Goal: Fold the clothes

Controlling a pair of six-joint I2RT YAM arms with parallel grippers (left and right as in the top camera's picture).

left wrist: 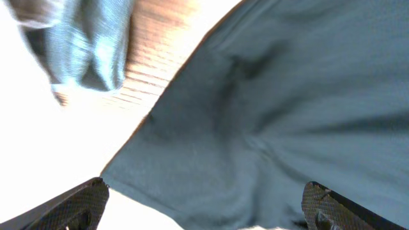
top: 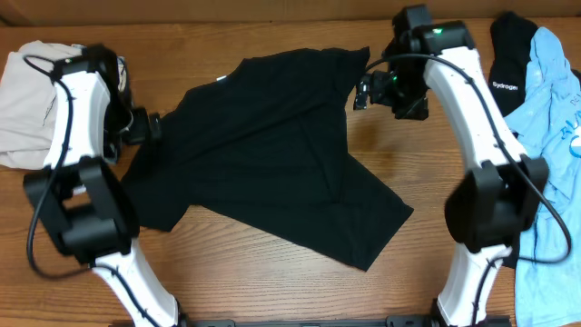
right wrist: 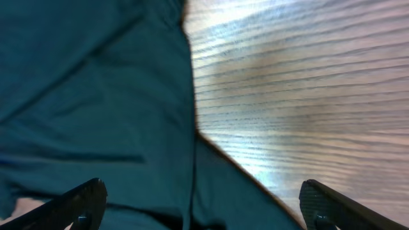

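Note:
I should move my left gripper back because one edge of the T-shirt lies folded in by the hem (top: 349,180), while my right gripper takes that edge (top: 343,162) and spreads it out.
The clothes, a plain black T-shirt (top: 263,154), lie spread on the wooden table (top: 418,163), with a small white neck label (top: 221,80) at the collar. My left gripper (top: 150,125) hovers at the shirt's left sleeve. In the left wrist view the left gripper (left wrist: 204,207) is open, with shirt fabric (left wrist: 275,108) below and between its fingertips (left wrist: 83,203). My right gripper (top: 363,95) is at the shirt's upper right sleeve. In the right wrist view the right gripper (right wrist: 204,204) is open over the shirt's edge (right wrist: 96,96) and bare wood (right wrist: 300,96). Neither holds anything.
A beige garment (top: 27,100) lies bunched at the back left behind the left arm. At the right edge lie a black garment with white lettering (top: 513,54) and a light-blue T-shirt (top: 554,136). Both arm bases stand at the front edge.

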